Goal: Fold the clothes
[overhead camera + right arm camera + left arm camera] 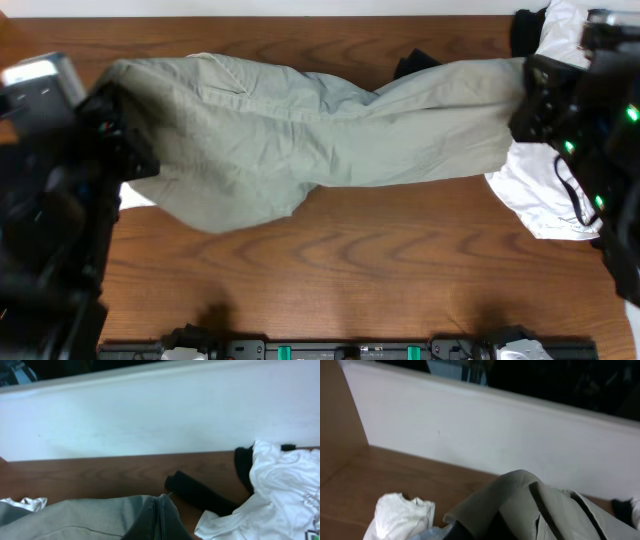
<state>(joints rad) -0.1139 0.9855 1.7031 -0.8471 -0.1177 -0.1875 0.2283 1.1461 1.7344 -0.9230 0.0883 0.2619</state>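
Observation:
The trousers are hanging with a loose flap (235, 205) near the robot's left gripper, so both grippers need to swing them toward the white wall (300, 8) and then pull back to spread them.
Pale grey-green trousers (320, 130) are held stretched in the air above the wooden table. My left gripper (125, 135) holds their wide left end, and my right gripper (525, 100) holds their right end; both look shut on the cloth. In the left wrist view the trousers (560, 515) drape over my fingers and hide them. In the right wrist view the trousers (100, 520) bunch into a fold at the bottom middle, with the fingertips showing in front of the cloth.
A white shirt (545, 195) lies at the right edge and also shows in the right wrist view (285, 490). A black garment (415, 65) lies behind the trousers (200, 492). A white cloth (135, 195) sits at the left (400, 515). A white wall (495, 435) borders the back.

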